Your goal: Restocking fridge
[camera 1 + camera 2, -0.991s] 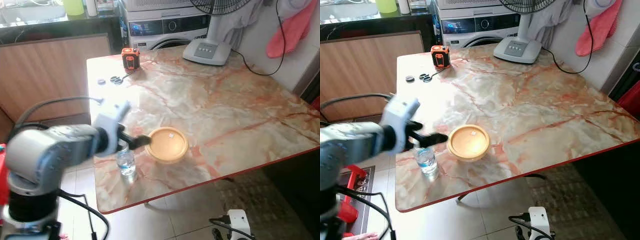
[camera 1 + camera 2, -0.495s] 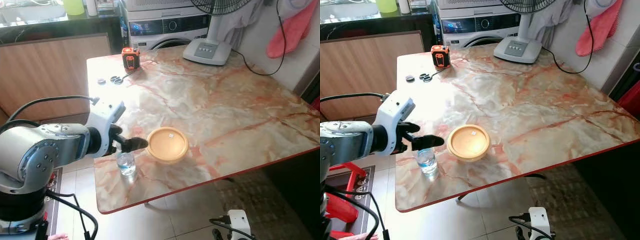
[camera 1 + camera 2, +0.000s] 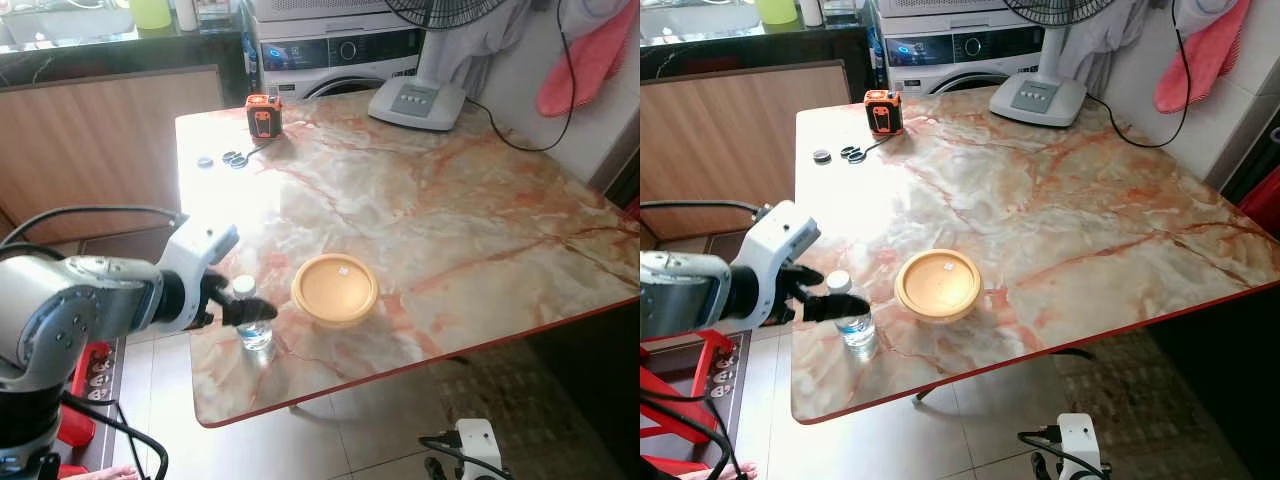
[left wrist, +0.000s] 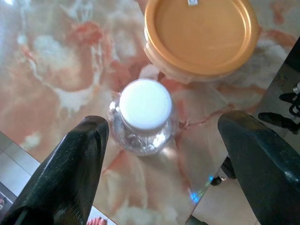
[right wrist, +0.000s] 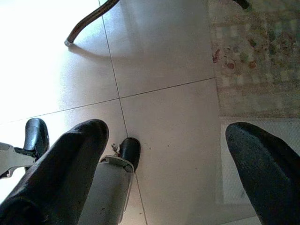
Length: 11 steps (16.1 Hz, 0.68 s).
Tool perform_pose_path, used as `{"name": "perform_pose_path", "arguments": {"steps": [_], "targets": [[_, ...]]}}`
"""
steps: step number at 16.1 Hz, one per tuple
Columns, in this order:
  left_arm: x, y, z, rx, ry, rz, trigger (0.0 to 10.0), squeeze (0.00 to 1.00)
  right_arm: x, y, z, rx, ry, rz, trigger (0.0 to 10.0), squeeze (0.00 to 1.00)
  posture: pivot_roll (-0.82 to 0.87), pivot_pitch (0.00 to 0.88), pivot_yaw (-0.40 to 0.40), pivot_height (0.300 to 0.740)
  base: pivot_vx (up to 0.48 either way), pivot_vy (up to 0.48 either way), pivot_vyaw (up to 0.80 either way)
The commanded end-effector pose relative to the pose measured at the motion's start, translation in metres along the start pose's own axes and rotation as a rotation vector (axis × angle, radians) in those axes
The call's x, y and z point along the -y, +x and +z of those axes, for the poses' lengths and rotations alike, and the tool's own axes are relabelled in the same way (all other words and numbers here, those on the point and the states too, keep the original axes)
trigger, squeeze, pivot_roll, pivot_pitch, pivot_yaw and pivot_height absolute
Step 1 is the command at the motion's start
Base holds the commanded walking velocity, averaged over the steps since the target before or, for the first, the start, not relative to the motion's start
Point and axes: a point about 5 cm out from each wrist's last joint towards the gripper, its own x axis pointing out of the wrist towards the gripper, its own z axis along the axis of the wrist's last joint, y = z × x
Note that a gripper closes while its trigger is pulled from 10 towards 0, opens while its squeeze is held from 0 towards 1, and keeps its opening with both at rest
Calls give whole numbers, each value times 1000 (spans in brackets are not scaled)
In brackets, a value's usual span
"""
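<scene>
My gripper is about to lift and carry, and the water bottle (image 3: pixel 256 333) will come along under the white cap (image 3: pixel 244 286), because the cap sits straight over the bottle's neck.
A small clear water bottle (image 3: pixel 252 322) with a white cap (image 4: pixel 146 103) stands near the front left corner of the marble table (image 3: pixel 420 190). Just right of it sits a round tan lidded container (image 3: pixel 335 289). My left gripper (image 3: pixel 247 311) is open at the bottle's upper part, coming from the left; in the left wrist view its two black fingers (image 4: pixel 70 168) stand wide apart on either side of the cap without touching it. My right gripper (image 5: pixel 164 178) hangs open below the table, over the tiled floor.
An orange tape measure (image 3: pixel 262 115), small dark bits (image 3: pixel 232 159) and a fan base (image 3: pixel 416 100) lie at the table's far side. A washing machine (image 3: pixel 335 50) and a wooden counter (image 3: pixel 100 140) stand behind. A patterned rug (image 5: pixel 255 70) lies on the floor.
My left arm has drawn back and lowered, so the gripper now sits around the bottle's top instead of reaching over it toward the tan container. The bottle has not moved.
</scene>
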Motion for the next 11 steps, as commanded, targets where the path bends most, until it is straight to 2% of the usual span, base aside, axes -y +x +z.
{"name": "perform_pose_path", "arguments": {"steps": [1,6,11], "targets": [[-2,0,-2,-12,2,40,10000,0,1,0,0,-5,4,-5,10000,0,79,23,-6,740,0,0,0],[-7,0,2,1,-14,88,10000,0,2,0,0,-6,-3,-3,10000,0,76,27,-13,740,0,0,0],[-11,3,12,69,-17,115,10000,0,4,-1,0,-6,-7,-4,10000,0,68,26,-18,740,0,0,0]]}}
